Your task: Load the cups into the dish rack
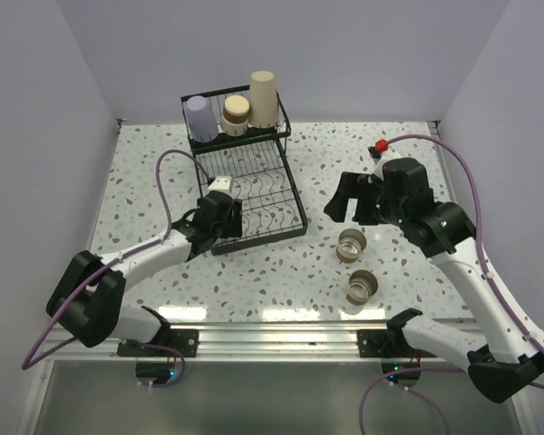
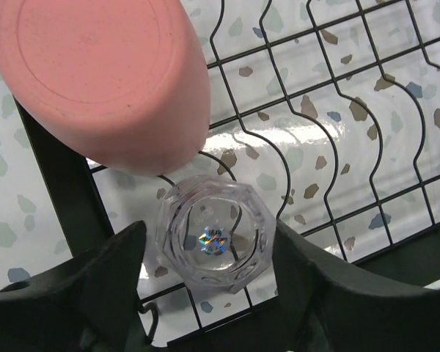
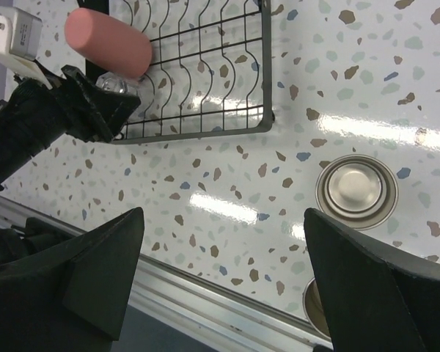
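Note:
The farther metallic cup (image 1: 351,245) is standing with its opening up, clear of the rack, so the robot's right gripper should keep going down until its fingers are on both sides of the cup's rack-side rim (image 1: 339,243).
The black wire dish rack (image 1: 254,181) stands at the back middle. Its upper basket holds a lavender cup (image 1: 200,118), a short tan cup (image 1: 236,115) and a tall beige cup (image 1: 264,98). My left gripper (image 1: 219,217) is over the near left corner of the lower tray (image 2: 367,110). It is open (image 2: 209,235) around a clear glass cup (image 2: 215,238) that stands on the wires, with a thin gap on each side. A red-pink cup (image 2: 103,81) rests on the tray just beyond. My right gripper (image 1: 349,210) is open and empty (image 3: 224,218) above the table. Two tan-and-metallic cups (image 1: 351,245) (image 1: 362,286) stand below it.
The right wrist view shows the nearer metallic cup (image 3: 356,192), the rack's near right corner (image 3: 268,121), the red-pink cup (image 3: 108,33) and my left arm (image 3: 44,125). An aluminium rail (image 1: 272,335) runs along the table's near edge. White walls close in the back and sides.

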`<state>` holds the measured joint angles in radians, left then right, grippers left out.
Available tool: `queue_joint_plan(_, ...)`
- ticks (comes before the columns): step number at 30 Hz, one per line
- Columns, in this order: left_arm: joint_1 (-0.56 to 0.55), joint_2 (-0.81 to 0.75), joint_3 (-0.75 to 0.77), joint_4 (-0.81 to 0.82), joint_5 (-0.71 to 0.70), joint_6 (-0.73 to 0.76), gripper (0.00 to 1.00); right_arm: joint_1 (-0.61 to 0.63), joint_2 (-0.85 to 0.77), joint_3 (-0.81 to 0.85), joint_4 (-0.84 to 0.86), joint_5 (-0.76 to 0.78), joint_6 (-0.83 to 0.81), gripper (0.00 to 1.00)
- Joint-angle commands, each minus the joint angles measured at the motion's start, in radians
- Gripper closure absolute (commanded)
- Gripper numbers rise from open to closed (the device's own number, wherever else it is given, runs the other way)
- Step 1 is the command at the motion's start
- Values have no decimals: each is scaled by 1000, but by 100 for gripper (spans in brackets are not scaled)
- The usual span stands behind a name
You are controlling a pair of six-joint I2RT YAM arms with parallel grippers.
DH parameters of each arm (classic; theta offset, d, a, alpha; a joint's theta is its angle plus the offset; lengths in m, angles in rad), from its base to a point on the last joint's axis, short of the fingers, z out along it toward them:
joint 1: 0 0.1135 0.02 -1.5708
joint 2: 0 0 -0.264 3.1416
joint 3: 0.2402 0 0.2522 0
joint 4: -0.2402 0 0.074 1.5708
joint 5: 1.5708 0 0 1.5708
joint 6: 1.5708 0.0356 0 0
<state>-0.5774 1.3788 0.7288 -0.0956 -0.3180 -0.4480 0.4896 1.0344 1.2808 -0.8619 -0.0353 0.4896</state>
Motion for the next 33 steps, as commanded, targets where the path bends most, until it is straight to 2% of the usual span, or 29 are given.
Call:
queue_joint_plan(1,-2,-7,11,-30,11,-9,25,0,-23,-17,8,18,-16,7)
queue_joint_plan(3,-4,-9,9,-38,17,-6,15,-2,-27,-24,11,20,-17,7)
queue_joint_plan(5,-4,-14,8,-44,29,-4,12,0,-30,-29,14,25,-17,7)
queue_joint_plan(17,-4,-133,32,-105,22,-34,6,0,-30,-67,12,34,-32,7)
queue_joint_plan(26,-2,-357,107,-236,10,-64,5,0,101,-86,-34,104,-94,10)
queue_joint_plan(33,-2,-497,228,-357,-16,-64,5,4,265,-90,-37,93,-121,40)
